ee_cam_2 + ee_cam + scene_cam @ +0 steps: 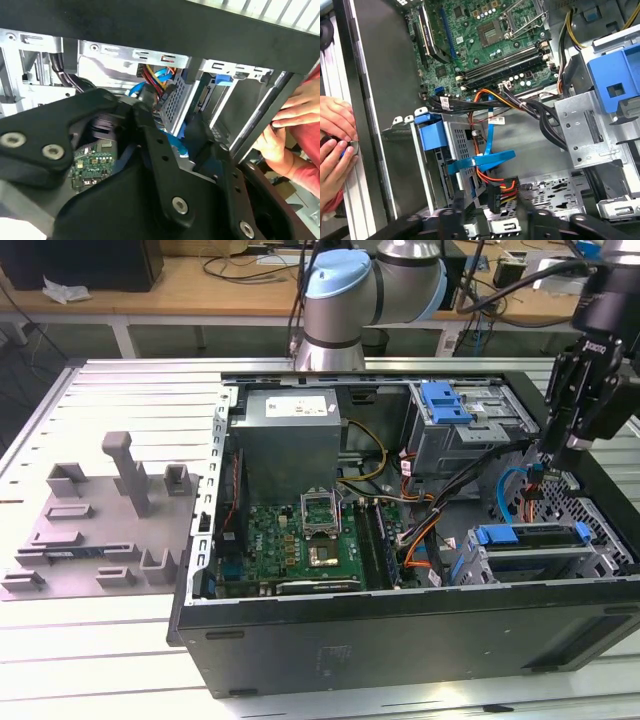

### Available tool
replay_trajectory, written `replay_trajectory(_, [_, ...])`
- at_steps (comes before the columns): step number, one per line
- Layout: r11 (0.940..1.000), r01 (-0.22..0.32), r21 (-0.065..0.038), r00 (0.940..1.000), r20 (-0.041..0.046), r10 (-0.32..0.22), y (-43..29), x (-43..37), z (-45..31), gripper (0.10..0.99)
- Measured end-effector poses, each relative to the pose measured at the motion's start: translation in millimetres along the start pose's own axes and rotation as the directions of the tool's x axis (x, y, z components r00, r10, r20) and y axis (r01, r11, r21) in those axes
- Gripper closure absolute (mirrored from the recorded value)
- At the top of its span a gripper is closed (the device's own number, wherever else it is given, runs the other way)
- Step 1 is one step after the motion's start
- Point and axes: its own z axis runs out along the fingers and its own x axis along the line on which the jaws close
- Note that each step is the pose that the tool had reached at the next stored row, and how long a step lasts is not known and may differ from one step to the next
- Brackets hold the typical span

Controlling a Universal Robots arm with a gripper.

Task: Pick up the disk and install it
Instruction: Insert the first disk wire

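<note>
I expect the black cable connector (495,198) to reach the disk with its wires bending along when I carry it, because the orange and red wires (485,176) curve loosely.
The disk (528,540), showing the blue plastic frame along its edge, sits in the lower drive bay at the front right corner of the open computer case (400,640). In the first wrist view the blue end of its frame (433,135) sticks out of the perforated bay. My gripper (562,452) hangs over the case's right side, just above and behind that bay. Its two black fingers (454,220) stand apart with nothing held, so the gripper (490,222) is open. An orange-and-red power connector (500,192) and a blue flat cable (487,160) lie beyond the fingers.
A grey drive cage with a blue latch (462,420) stands at the case's back right. The motherboard (305,535) covers only the front left part of the case floor. A grey fixture with upright posts (100,520) lies on the table at the exterior view's left. A person's hands (335,140) hold a small object outside the case.
</note>
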Motion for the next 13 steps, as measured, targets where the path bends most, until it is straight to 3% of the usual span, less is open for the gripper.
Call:
replay_trajectory(1, [1.0,0.0,0.0,1.0,-0.0013,0.0,0.1,-0.6,0.7,0.604])
replay_trajectory(2, [1.0,-0.001,0.001,1.0,-0.0028,0.001,0.2,-1.3,1.2,0.675])
replay_trajectory(13, [1.0,-0.003,0.007,0.9999,-0.0101,0.003,0.9,-7.8,8.0,0.675])
